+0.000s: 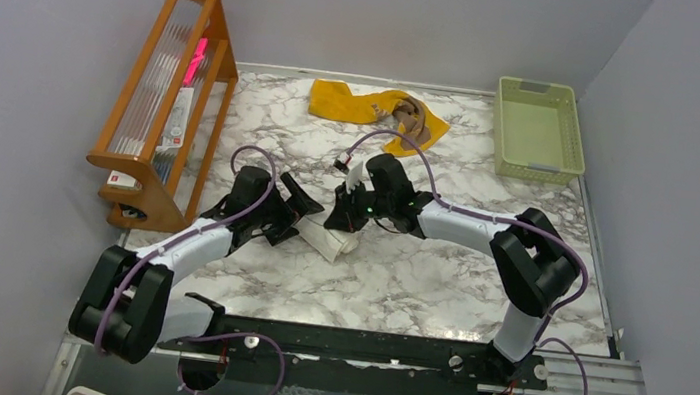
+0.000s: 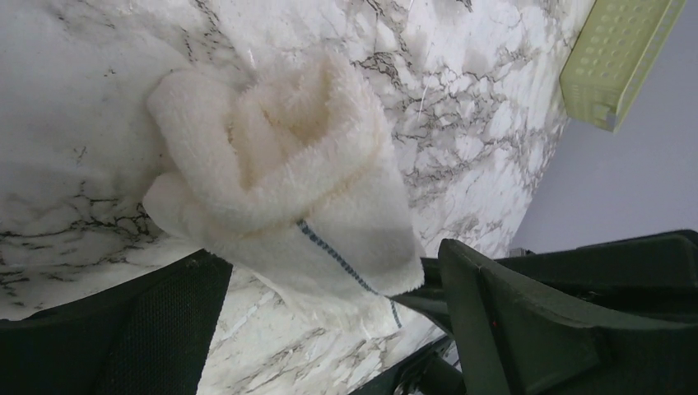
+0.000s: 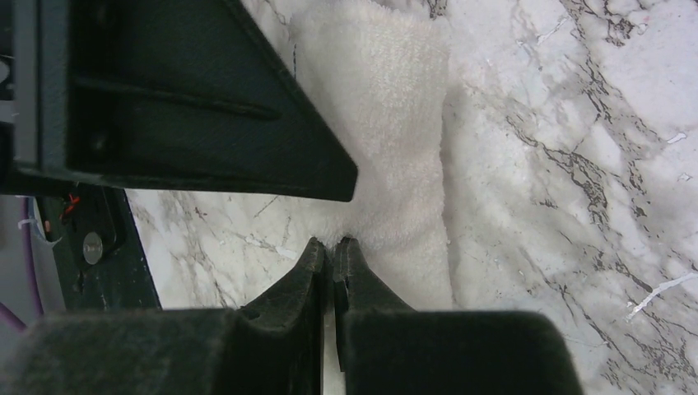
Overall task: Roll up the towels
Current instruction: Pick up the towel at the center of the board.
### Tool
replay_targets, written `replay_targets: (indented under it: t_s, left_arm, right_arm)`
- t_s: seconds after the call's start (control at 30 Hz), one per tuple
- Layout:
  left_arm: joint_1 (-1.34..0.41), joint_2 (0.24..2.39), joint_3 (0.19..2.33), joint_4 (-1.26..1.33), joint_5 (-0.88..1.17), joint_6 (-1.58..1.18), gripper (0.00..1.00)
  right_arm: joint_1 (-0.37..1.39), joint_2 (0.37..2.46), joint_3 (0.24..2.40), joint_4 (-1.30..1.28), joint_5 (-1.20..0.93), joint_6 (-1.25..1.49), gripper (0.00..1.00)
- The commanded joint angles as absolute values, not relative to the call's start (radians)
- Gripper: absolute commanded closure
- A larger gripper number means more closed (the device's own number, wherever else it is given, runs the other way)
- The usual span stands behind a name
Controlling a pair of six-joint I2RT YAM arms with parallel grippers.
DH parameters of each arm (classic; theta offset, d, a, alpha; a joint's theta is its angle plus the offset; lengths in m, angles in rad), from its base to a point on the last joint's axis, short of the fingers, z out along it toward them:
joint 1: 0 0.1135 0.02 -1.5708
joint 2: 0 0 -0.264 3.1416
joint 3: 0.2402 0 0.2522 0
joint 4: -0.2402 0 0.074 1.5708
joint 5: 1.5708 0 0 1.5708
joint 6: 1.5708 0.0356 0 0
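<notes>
My right gripper is shut against the cream-white towel [image 1: 328, 242], so next my left gripper pinches the roll's spiral end [image 2: 280, 144], lifts it and passes it over for the basket.
The cream-white towel [image 1: 331, 243] is held rolled above the marble table by my right gripper, between both arms, its spiral end and blue stitched hem showing in the left wrist view [image 2: 280, 164]. My left gripper [image 1: 306, 215] is open, its fingers [image 2: 156, 329] standing on either side of the roll's end without pinching it [image 2: 329, 288]. My right gripper [image 1: 343, 219] is shut on the towel [image 3: 395, 123], its tips [image 3: 331, 247] pinching the cloth between them. The mustard yellow towel [image 1: 358, 103] lies crumpled at the back, with the brown towel [image 1: 411, 117] on it.
A pale green plastic basket [image 1: 503, 126] stands at the back right, also in the left wrist view [image 2: 617, 58]. A wooden rack [image 1: 172, 95] stands along the left wall. One dark left-gripper finger [image 3: 189, 107] hangs close over the roll.
</notes>
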State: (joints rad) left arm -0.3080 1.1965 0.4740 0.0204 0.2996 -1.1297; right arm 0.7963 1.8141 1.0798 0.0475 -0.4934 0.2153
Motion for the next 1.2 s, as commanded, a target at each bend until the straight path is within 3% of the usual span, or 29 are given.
replay_targets:
  t_s: [0.0,0.2,0.37,0.43,0.6,0.63,0.73,0.77,0.8,0.83,0.97,1.0,1.07,1.17]
  left_arm:
    - [-0.322,1.262,0.467,0.138,0.252,-1.217,0.01]
    - [-0.323,1.274,0.440,0.183,0.181,-1.250,0.01]
    - [-0.325,1.301,0.435,0.228,0.149,-1.277,0.11]
    - [-0.327,1.320,0.436,0.248,0.145,-1.279,0.17]
    - [-0.331,1.380,0.458,0.297,0.150,-1.254,0.44]
    - [-0.332,1.391,0.469,0.303,0.153,-1.238,0.48]
    - [-0.334,1.407,0.504,0.303,0.152,-1.155,0.57]
    - [-0.334,1.398,0.515,0.286,0.139,-1.121,0.57]
    - [-0.334,1.382,0.527,0.265,0.118,-1.086,0.57]
    - [-0.334,1.365,0.543,0.241,0.101,-1.043,0.57]
    - [-0.310,1.301,0.614,0.194,0.169,-0.864,0.54]
    - [-0.301,1.292,0.633,0.195,0.217,-0.823,0.53]
    - [-0.279,1.278,0.670,0.210,0.342,-0.747,0.52]
    - [-0.258,1.273,0.736,0.201,0.528,-0.635,0.51]
  right_arm:
    - [0.792,1.808,1.113,0.042,-0.551,0.193,0.99]
    - [0.793,1.798,1.114,0.045,-0.586,0.188,0.99]
    - [0.793,1.790,1.107,0.046,-0.599,0.185,0.99]
    - [0.793,1.790,1.107,0.046,-0.617,0.182,0.99]
    - [0.793,1.802,1.121,0.036,-0.675,0.174,0.99]
    - [0.793,1.803,1.121,0.035,-0.676,0.171,0.93]
    - [0.792,1.780,1.117,0.029,-0.645,0.151,0.57]
    - [0.793,1.757,1.107,0.034,-0.625,0.140,0.42]
    - [0.793,1.727,1.091,0.046,-0.603,0.128,0.20]
    - [0.793,1.688,1.075,0.059,-0.576,0.114,0.13]
    - [0.791,1.503,0.982,0.121,-0.388,0.090,0.11]
    - [0.786,1.448,0.940,0.165,-0.333,0.103,0.03]
    - [0.755,1.362,0.840,0.269,-0.254,0.172,0.00]
    - [0.639,1.316,0.820,0.259,-0.412,0.293,0.00]
